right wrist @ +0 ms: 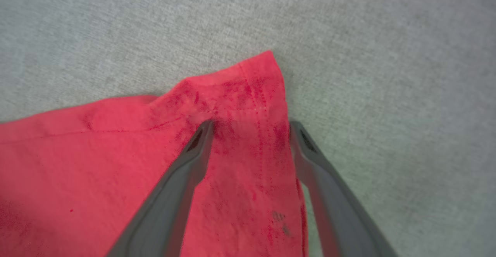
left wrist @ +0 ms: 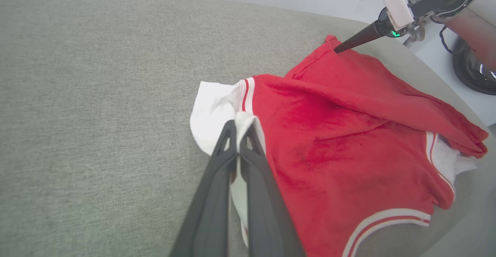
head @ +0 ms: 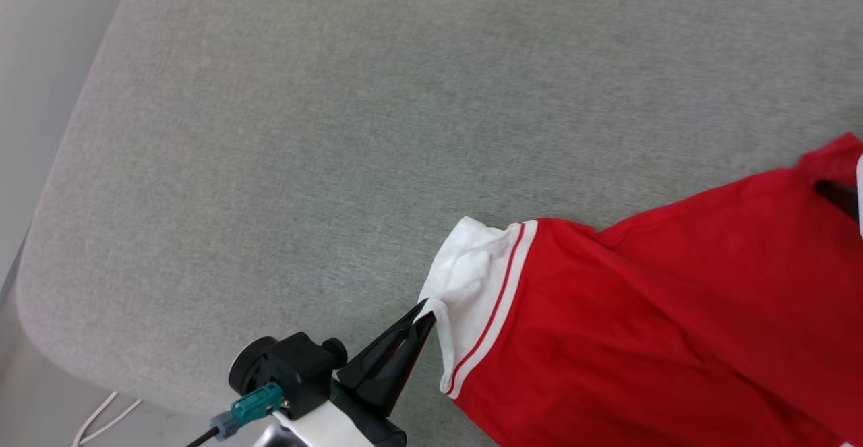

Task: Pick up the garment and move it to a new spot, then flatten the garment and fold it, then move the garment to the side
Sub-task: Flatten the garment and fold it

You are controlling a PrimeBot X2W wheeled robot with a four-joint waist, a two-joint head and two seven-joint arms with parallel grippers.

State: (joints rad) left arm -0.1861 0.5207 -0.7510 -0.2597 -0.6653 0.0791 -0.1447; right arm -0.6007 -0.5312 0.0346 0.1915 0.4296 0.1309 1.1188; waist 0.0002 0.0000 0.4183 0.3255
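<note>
I see a red edge [head: 694,199] that goes from the white sleeve to the hem corner, so the garment [head: 671,309] will spread out flat when I lift it and lay it down.
The garment [head: 640,325] is a red shirt with white, red-striped sleeve trim, lying crumpled on the right part of a grey padded surface [head: 337,130]. My left gripper [head: 426,317] is shut on the edge of its white sleeve [head: 465,278]. In the left wrist view the white cloth is pinched between the two dark fingers of the left gripper [left wrist: 238,127], with the garment [left wrist: 341,140] spread to the right. My right gripper [right wrist: 251,127] stands open over a red hemmed corner of the garment [right wrist: 116,152], one finger on either side of the hem. Across the shirt the right gripper [left wrist: 341,48] touches the far corner.
The grey surface has a rounded edge at the left and near side [head: 40,285]. Pale cables [head: 101,416] lie on the floor below that edge. In the left wrist view a dark round base [left wrist: 472,67] stands on the floor past the surface's far right edge.
</note>
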